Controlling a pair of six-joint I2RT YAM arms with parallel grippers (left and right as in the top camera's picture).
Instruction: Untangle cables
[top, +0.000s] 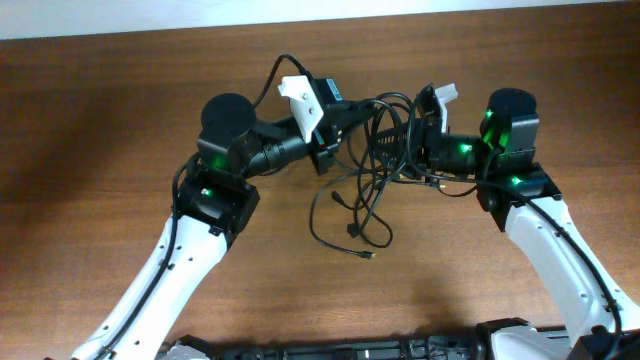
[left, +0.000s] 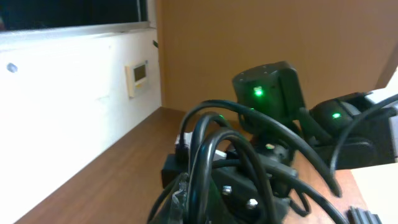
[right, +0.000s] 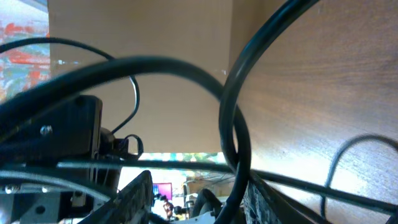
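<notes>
The cables are bunched up in slack, crossing loops (top: 383, 152) near my right gripper. My left gripper should keep hold of its loop while my right gripper pulls its cable (right: 241, 167) tight.
The cables (top: 362, 205) are thin black cords in a tangle between my two grippers, with loops and small plugs trailing onto the table toward the front. My left gripper (top: 337, 135) is at the tangle's left side. In the left wrist view it (left: 200, 211) is shut on a cable (left: 205, 155) that loops up over it. My right gripper (top: 421, 150) is at the tangle's right side. In the right wrist view its fingers (right: 199, 199) are spread apart, and a cable (right: 239, 124) runs down between them, close to the right finger.
The brown wooden table (top: 120, 120) spreads to the left and front. Both arms reach in from the front edge. A white wall (left: 68, 93) with a small panel runs along the far side of the table.
</notes>
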